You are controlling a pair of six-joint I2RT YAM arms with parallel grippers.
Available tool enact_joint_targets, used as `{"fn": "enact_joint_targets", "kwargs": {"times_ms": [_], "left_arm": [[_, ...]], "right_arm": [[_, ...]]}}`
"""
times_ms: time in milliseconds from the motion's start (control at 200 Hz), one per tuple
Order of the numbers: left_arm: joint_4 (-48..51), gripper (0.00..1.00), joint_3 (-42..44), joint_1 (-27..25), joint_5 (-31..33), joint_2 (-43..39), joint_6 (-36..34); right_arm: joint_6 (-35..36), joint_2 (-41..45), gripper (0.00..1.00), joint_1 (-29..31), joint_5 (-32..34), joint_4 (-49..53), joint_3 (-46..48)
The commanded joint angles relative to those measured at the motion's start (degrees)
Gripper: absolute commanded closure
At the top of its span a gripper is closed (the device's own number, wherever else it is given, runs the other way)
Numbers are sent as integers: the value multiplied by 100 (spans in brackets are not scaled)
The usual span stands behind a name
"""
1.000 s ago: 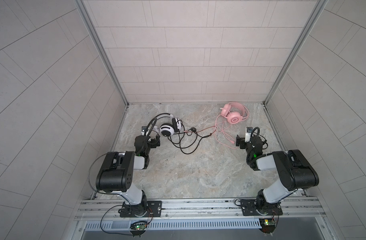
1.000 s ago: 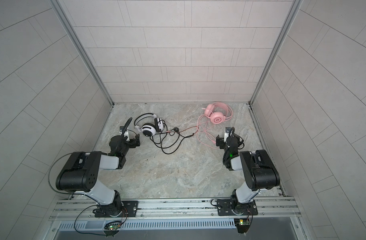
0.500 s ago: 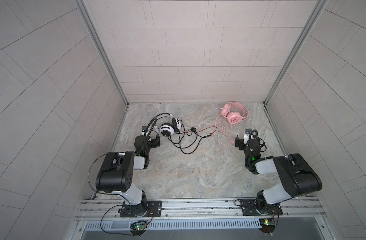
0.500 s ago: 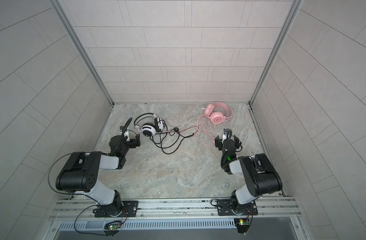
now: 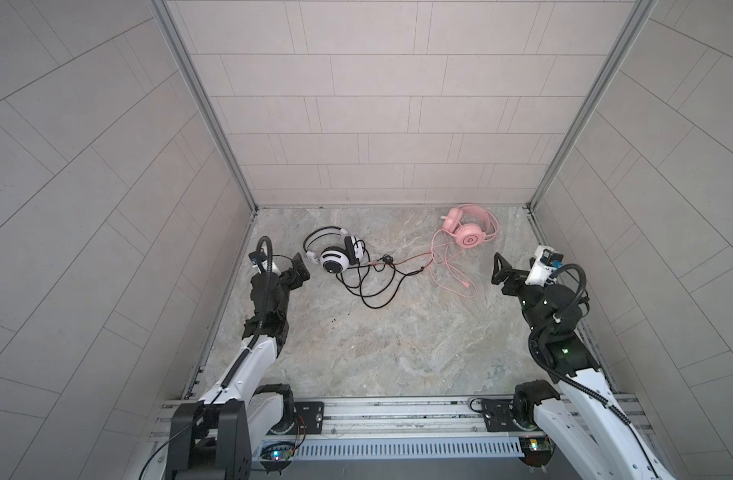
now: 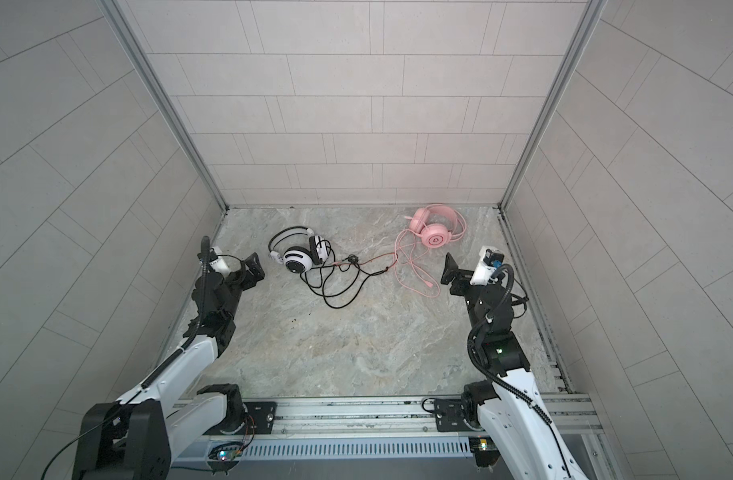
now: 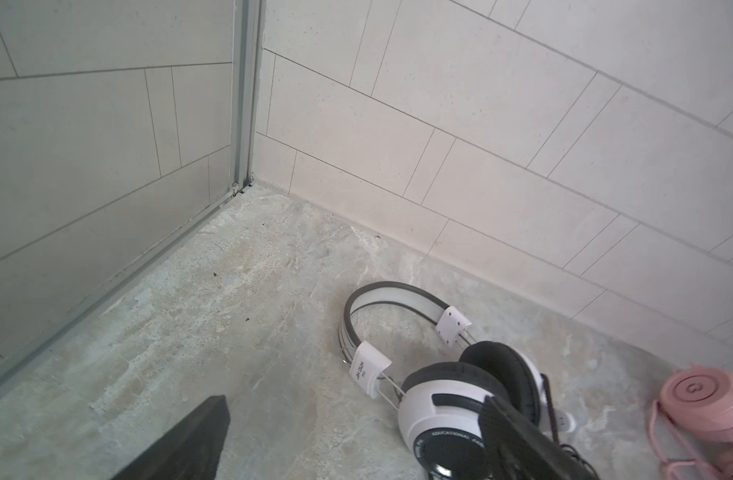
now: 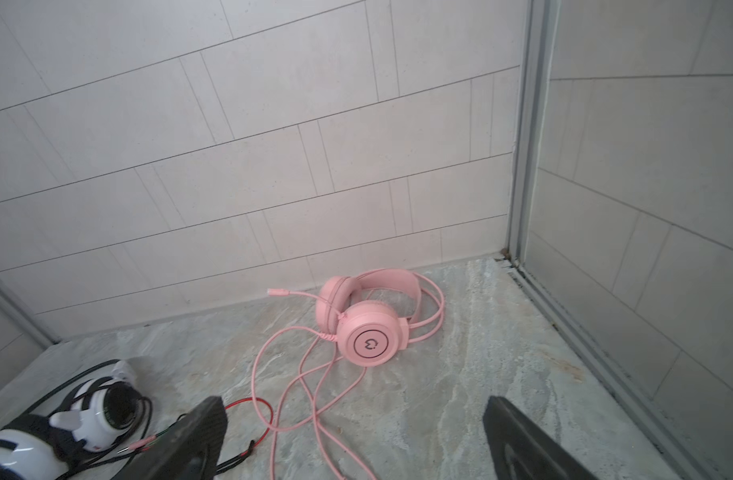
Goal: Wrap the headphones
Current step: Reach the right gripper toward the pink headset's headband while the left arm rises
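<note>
My left gripper cannot reach the pink headphones (image 5: 467, 234) near the far corner, so next my right gripper takes the pink headphones' headband (image 5: 483, 214) and brings it to the middle.
White-and-black headphones (image 5: 335, 255) (image 6: 300, 255) lie on the stone floor at the back left, and their thin black cable (image 5: 373, 286) runs in loose loops toward the middle. Pink headphones (image 5: 468, 230) (image 6: 437, 230) lie at the back right with a pink cable (image 5: 452, 270) trailing forward and crossing the black one. My left gripper (image 5: 300, 270) (image 7: 354, 409) is open, just left of the white cup (image 7: 439, 399), holding nothing. My right gripper (image 5: 516, 270) (image 8: 354, 409) is open and empty, facing the pink headphones (image 8: 369, 328) from nearer the front, and the pink cable (image 8: 298, 395) lies on the floor in front of its fingers.
Tiled walls close the floor on the left, back and right, with metal corner posts (image 5: 215, 124) (image 5: 572, 124). A thin red wire (image 5: 410, 259) and small plugs lie where the two cables meet. The arms' mounting rail (image 5: 398, 415) runs along the front edge.
Both arms' elbows now sit nearer the front rail, and the right wrist stands further right. Both grippers stay open. The headphones and cables have not moved.
</note>
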State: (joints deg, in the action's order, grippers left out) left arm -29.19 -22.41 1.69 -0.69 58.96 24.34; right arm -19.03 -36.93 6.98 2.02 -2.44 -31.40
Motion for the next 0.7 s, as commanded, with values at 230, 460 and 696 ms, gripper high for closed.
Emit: {"fn": "enact_joint_targets", "kwargs": {"times_ms": [230, 460, 696], "left_arm": [[262, 1, 224, -364, -1701, 587, 1575], [535, 2, 298, -476, -1651, -17, 1319], [766, 5, 371, -679, -1307, -568, 1055]], "right_arm": [[-987, -2849, 8, -73, -352, 2998, -2432], [-1824, -5064, 11, -702, -889, 3092, -4135], [-2733, -7161, 24, -1438, -766, 3726, -6220]]}}
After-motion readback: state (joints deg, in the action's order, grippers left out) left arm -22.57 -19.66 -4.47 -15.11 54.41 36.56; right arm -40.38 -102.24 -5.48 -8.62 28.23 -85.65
